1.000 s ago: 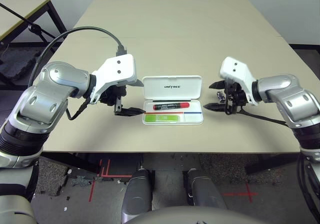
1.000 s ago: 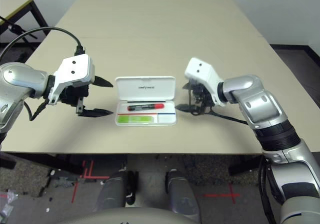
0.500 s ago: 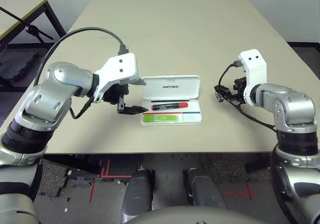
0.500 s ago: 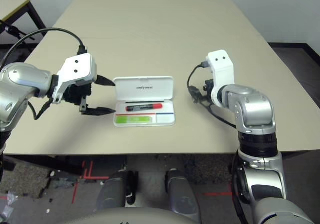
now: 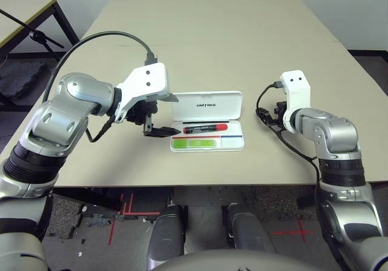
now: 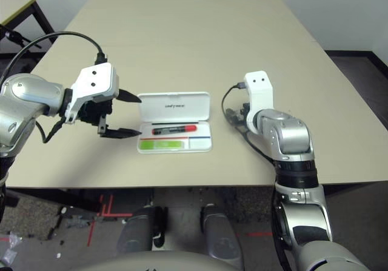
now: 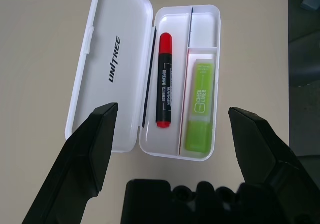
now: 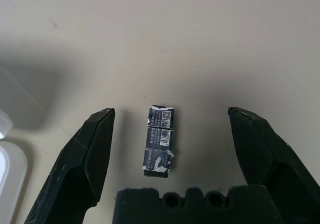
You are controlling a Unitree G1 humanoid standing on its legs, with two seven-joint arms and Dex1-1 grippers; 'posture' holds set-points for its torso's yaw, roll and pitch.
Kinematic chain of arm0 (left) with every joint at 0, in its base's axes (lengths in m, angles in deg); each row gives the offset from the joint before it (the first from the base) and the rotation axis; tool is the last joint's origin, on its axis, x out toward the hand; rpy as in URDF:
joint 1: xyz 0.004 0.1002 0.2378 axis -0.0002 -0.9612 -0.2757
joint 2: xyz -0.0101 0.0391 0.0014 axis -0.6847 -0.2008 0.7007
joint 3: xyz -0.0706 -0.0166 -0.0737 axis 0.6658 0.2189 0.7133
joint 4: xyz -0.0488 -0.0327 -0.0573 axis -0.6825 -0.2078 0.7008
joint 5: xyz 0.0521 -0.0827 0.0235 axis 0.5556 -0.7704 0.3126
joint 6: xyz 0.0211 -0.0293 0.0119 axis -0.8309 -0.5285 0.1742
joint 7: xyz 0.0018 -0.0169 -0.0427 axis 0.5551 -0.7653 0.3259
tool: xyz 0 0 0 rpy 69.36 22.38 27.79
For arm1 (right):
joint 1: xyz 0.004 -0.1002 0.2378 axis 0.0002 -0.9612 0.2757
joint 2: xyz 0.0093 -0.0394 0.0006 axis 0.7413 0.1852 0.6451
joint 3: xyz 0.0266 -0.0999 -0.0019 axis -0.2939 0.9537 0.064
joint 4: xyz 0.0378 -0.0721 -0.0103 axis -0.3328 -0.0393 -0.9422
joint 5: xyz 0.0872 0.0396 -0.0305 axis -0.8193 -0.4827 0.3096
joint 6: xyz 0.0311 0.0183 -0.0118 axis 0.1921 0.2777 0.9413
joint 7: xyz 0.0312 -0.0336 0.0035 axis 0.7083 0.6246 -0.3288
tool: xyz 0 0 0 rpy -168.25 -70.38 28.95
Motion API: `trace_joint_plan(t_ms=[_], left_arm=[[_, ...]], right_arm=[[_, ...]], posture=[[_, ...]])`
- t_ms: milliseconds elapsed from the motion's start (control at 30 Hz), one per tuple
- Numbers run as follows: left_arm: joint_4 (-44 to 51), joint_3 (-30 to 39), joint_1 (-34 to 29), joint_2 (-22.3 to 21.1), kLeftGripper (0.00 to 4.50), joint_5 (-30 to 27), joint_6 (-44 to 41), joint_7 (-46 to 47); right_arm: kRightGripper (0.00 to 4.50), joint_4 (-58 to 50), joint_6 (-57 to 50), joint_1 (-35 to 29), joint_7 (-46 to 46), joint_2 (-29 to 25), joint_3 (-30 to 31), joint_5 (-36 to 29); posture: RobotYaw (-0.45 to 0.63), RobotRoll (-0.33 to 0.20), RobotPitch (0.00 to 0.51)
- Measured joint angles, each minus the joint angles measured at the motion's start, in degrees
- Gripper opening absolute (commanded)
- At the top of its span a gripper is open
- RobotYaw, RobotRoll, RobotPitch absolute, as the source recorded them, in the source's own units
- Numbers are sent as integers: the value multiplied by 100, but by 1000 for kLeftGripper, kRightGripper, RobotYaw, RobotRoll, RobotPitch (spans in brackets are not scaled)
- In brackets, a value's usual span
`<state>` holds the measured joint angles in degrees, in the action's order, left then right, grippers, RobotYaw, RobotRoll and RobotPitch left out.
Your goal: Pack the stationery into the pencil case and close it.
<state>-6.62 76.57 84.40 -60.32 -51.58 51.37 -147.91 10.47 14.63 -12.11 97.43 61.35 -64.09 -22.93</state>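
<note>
The small dark eraser (image 8: 159, 141) is lying crosswise to the case's empty compartment (image 5: 232, 142), so my right gripper should pick it up and turn it lengthwise before putting it down inside.
The white pencil case (image 5: 207, 107) lies open at the table's middle, lid flat toward the far side. In its tray rest the red marker (image 5: 206, 127) and the green stick (image 5: 195, 142); both show in the left wrist view too, marker (image 7: 165, 83) and stick (image 7: 201, 103). My left gripper (image 5: 170, 116) stands open just left of the case, fingers pointing at it, holding nothing. My right gripper (image 8: 171, 113) hangs open right of the case over the table. A small dark eraser lies on the table between its fingers (image 8: 95, 149), untouched.
The tan table (image 5: 212, 40) stretches wide beyond the case. A second table's corner (image 5: 24, 10) and dark gear stand off to the far left. A black cable (image 5: 103, 37) loops over my left forearm. The table's front edge runs close below the case.
My right arm has pulled its elbow in and turned the wrist, so the gripper now points down over the small eraser. The left gripper has edged slightly toward the case.
</note>
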Motion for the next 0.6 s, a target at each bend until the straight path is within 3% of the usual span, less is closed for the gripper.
trace_joint_plan(t_ms=[300,433,600], left_arm=[[73,0,1,50,4467,0,-2,16],[74,0,1,67,4500,0,-2,17],[74,-1,1,174,4500,0,3,22]], right_arm=[[4500,262,128,-5,33,16,208,-4],[3556,262,141,-11,32,8,212,-3],[1631,255,178,-50,45,-57,211,-7]], posture=[[-49,0,86],[-50,0,87],[-50,0,89]])
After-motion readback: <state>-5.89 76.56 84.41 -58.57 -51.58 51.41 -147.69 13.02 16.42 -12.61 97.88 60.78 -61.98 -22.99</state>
